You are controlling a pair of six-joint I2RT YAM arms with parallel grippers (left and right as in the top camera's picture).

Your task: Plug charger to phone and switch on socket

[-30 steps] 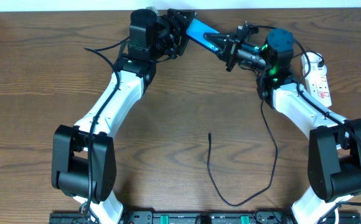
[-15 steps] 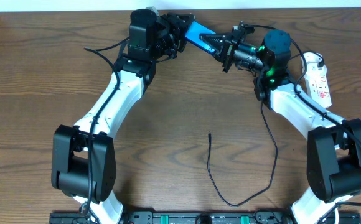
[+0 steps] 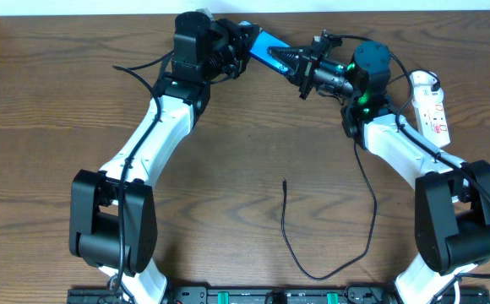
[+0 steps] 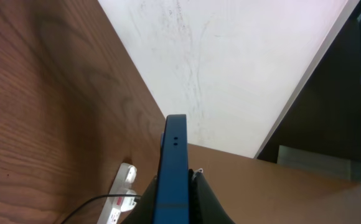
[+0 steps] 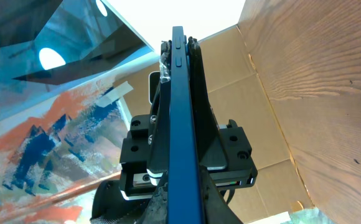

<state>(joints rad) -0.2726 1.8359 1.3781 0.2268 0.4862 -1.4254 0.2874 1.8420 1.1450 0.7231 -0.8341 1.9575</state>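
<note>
Next, my right gripper opens, moves back and takes the charger's loose plug tip while my left gripper keeps the phone, which both my grippers are holding now.
The phone, blue and seen edge-on, hangs above the table's far edge between both arms. My left gripper is shut on its left end, and the blue edge runs up between the dark fingers. My right gripper is shut on the other end, where the phone stands thin between its jaws. The charger, a thin black cable, lies loose on the table with its plug tip near the middle. The white socket rests at the far right and also shows as a socket below the phone.
The table's back edge meets a white wall just behind the phone. A black cable trails along the right arm. Brown cardboard and a painted panel stand beyond the table.
My left gripper has closed onto the phone's left end. The right gripper and the phone have shifted slightly left and a touch toward the front.
</note>
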